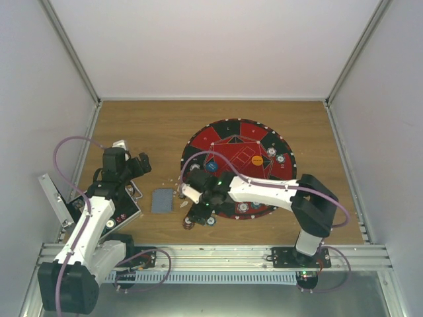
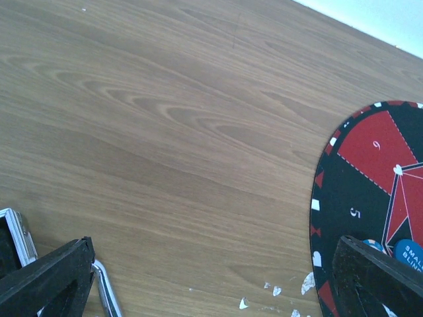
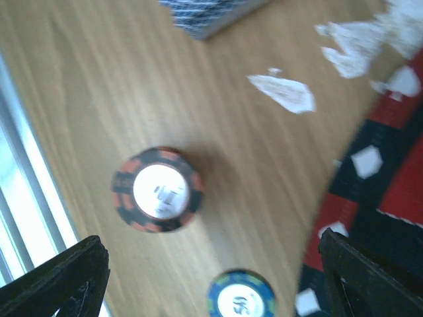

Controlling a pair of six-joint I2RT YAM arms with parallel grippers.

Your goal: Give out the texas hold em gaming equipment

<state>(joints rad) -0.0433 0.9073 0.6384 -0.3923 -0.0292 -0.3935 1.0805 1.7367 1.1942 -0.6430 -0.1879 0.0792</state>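
The red-and-black chip stack is clear of the blue chip (image 3: 242, 298), so the robot's right gripper keeps going down toward the stack (image 3: 159, 191) until its open fingers are on both sides of it.
A red-and-black poker chip stack (image 3: 157, 189) and a blue chip (image 3: 242, 296) stand on the wood just off the mat's near-left rim; they also show in the top view as the red-and-black stack (image 1: 188, 224) and the blue chip (image 1: 210, 221). My right gripper (image 3: 208, 264) hovers open and empty above them, low over the table (image 1: 200, 214). A grey-blue card deck (image 1: 161, 200) lies to their left. An orange disc (image 1: 257, 159), a blue disc (image 1: 213, 166) and several chips (image 1: 271, 152) sit on the mat. My left gripper (image 1: 140, 163) is open and empty over bare wood (image 2: 211, 277).
The round red-and-black mat (image 1: 239, 168) lies near the table's middle. The black hinged case (image 1: 115, 208) lies open under my left arm, its chrome edge (image 2: 16, 228) by the left finger. White paper scraps (image 3: 281, 91) lie near the mat's rim. A metal rail (image 1: 211, 254) runs along the near edge.
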